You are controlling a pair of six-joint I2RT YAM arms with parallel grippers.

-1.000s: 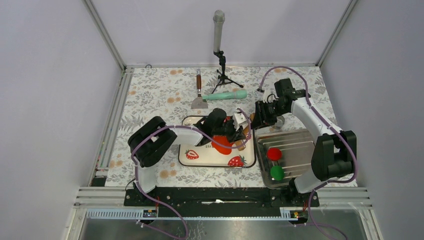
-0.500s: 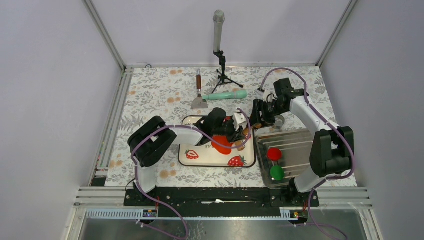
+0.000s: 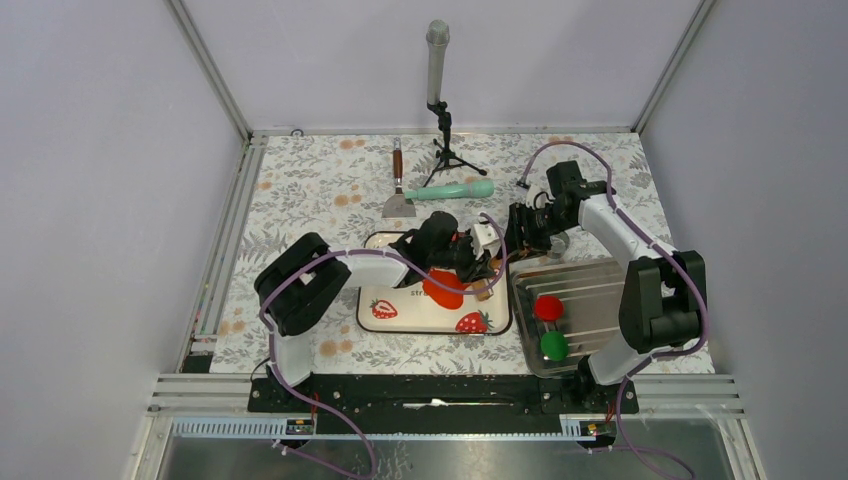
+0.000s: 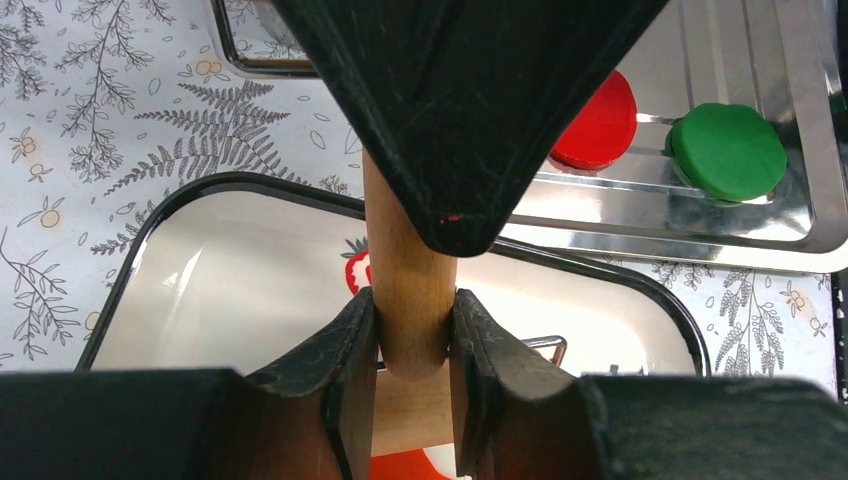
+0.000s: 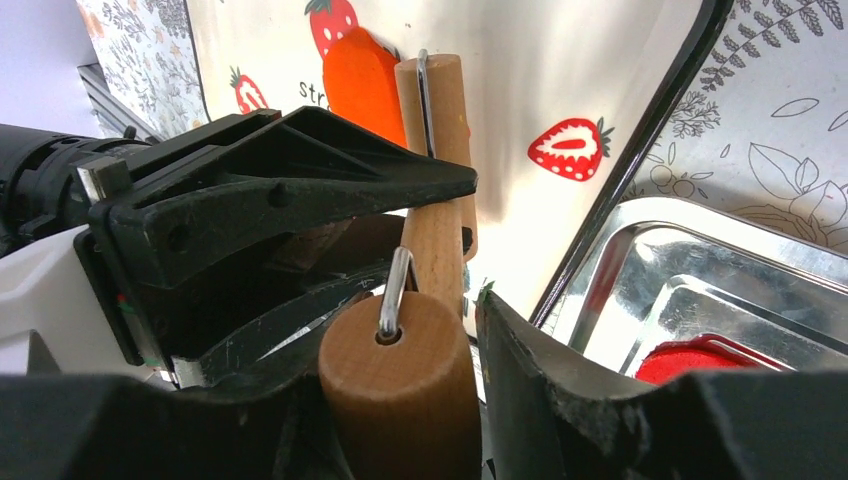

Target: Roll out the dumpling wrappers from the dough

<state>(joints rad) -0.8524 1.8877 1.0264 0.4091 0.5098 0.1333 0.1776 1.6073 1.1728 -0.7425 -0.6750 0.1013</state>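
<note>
My left gripper is on the roller's handle (image 4: 413, 310) and its arm is over the dough, so next my right gripper takes the handle's end (image 5: 400, 355) before my left gripper moves away.
The orange-red dough (image 3: 442, 288) lies as a flat sheet on the white strawberry tray (image 3: 385, 310); it also shows in the right wrist view (image 5: 360, 75) and the left wrist view (image 4: 400, 465). My left gripper (image 3: 478, 266) (image 4: 410, 330) is shut on the wooden handle (image 4: 410, 250) of a small wooden roller (image 3: 483, 291). My right gripper (image 3: 512, 243) (image 5: 425, 390) stands around the roller's wooden end (image 5: 395, 385); one finger touches it and a narrow gap shows at the other finger (image 5: 530, 380). No round orange-red wrapper is in view.
A metal tray (image 3: 590, 285) at the right holds a crimson disc (image 3: 547, 307) and a green disc (image 3: 554, 345). Behind the strawberry tray lie a scraper (image 3: 398, 200) and a teal rolling pin (image 3: 450, 190). A microphone stand (image 3: 438, 95) rises at the back.
My right gripper has moved a little down, closing in on the roller's end. My left gripper keeps hold of the handle and has shifted slightly back.
</note>
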